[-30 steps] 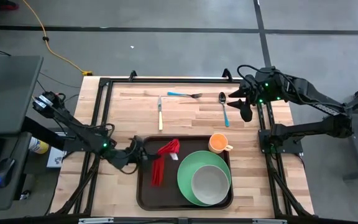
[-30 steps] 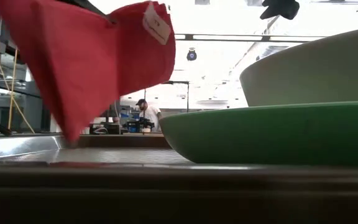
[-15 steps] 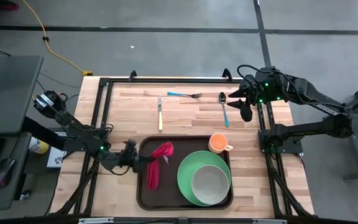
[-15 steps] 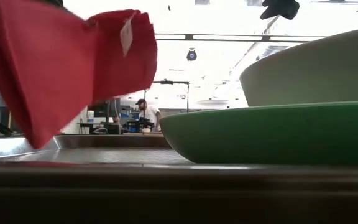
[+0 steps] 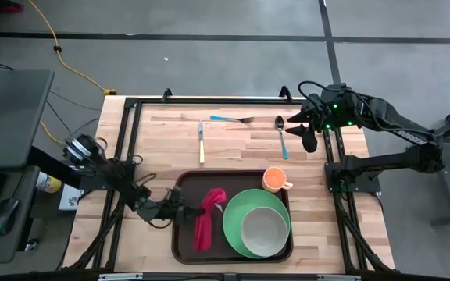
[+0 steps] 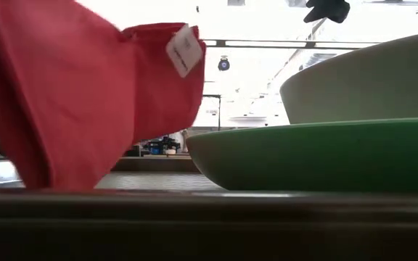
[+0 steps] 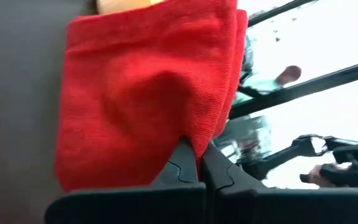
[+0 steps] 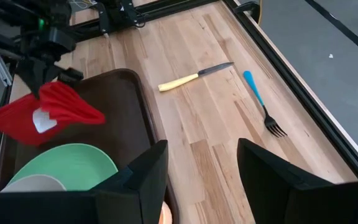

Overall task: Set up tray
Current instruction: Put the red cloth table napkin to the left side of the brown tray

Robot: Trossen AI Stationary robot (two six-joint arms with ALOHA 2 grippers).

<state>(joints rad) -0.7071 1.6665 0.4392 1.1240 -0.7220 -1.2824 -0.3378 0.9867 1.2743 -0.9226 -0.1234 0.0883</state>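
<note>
The red cloth's tagged end (image 5: 215, 199) is hanging in a bunch next to the green plate. I should pull it back with my left gripper, then open and lay the cloth flat on the tray (image 5: 193, 190).
The dark brown tray (image 5: 180, 242) lies at the table's near edge. It bears a green plate (image 5: 237, 215) with a pale bowl (image 5: 266, 229) on it, and an orange cup (image 5: 274, 179) stands in its far right corner. My left gripper (image 5: 183, 211) is low over the tray's left rim, shut on a red cloth (image 5: 208, 218) that stretches over the tray's left half. The cloth has a white tag (image 6: 185, 49). My right gripper (image 5: 301, 129) hangs open, high over the table's far right, with nothing between its fingers (image 8: 148, 171). My left gripper pinches a bunched part of the red cloth (image 7: 194, 134) between its two fingertips; at least two layers show along one edge (image 7: 238, 43). The fingers point level, coming from the table's left. The cloth droops below and beyond them, and its lower end (image 6: 35, 177) reaches down behind the tray's near rim.
A yellow-handled knife (image 5: 201, 143), a blue-handled fork (image 5: 233, 119) and a blue-handled spoon (image 5: 281, 135) lie on the bare wood beyond the tray. A black frame (image 5: 123, 140) runs along the table's left, far and right sides.
My left gripper has sunk and gone toward the table's near edge and a little rightward, staying shut on the red cloth. The cloth has come down with it, farther in over the tray's left half.
</note>
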